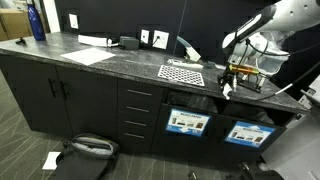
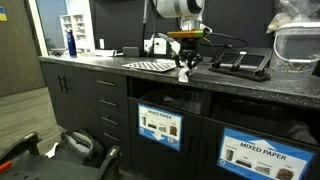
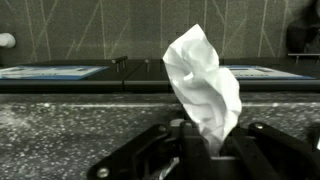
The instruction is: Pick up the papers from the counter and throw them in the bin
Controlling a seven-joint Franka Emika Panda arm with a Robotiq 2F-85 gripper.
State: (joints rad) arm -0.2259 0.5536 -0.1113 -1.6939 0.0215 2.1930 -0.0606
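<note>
The counter's front edge sticks out over the mixed paper bin's opening, so next my gripper moves the paper wad out, lowers it and reaches in from the front.
My gripper is shut on a crumpled white paper wad, which sticks up between the fingers in the wrist view. In both exterior views the gripper hangs just over the front edge of the dark speckled counter, with the paper at its tip. Below the counter are bin openings with labelled fronts; one label reads mixed paper.
A black-and-white checkered mat lies beside the gripper. A flat white sheet and a blue bottle are farther along. Black devices and a clear container stand nearby. A backpack lies on the floor.
</note>
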